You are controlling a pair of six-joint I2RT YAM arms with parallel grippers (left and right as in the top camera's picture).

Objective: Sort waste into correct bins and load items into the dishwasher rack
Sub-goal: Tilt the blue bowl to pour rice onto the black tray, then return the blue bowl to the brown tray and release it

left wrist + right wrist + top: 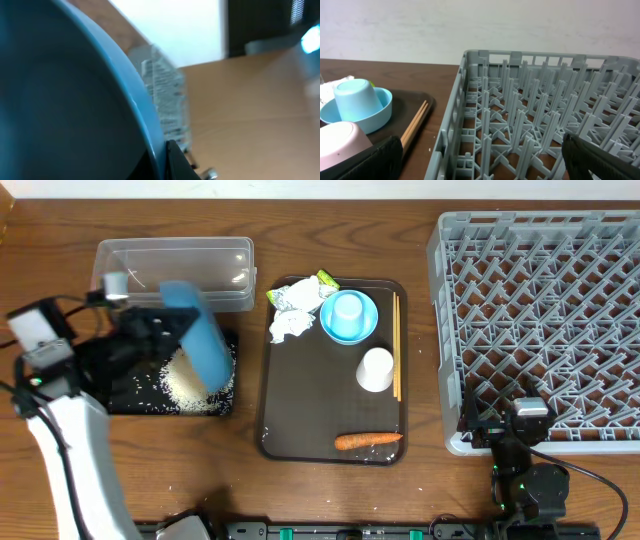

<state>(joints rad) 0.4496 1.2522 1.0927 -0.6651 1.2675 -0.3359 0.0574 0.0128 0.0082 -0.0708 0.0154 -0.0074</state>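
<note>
The rice is on the black tray (182,386) and the brown serving tray's middle (310,383) is open. My left gripper should keep moving the dark-blue bowl there and let go of it.
My left gripper (165,325) is shut on the rim of the dark-blue bowl (203,345) and holds it tipped on edge over the black tray (120,400), where a pile of rice (188,385) lies. The bowl (60,100) fills the left part of the left wrist view. The clear tub (175,265) stands just behind. On the brown serving tray (300,430) are paper wads (290,315), the wrapper (327,280), the light-blue cup on its saucer (348,315), the white cup (376,368), the chopsticks (396,345) and the carrot (368,440). My right gripper (482,165) is open and empty at the rack's (540,310) front left corner.
Loose rice grains lie scattered on the black tray around the pile. The right wrist view shows the rack's pegs (545,100) close ahead, with the chopsticks (415,122) and cups to the left. Bare wood runs between the serving tray and the rack.
</note>
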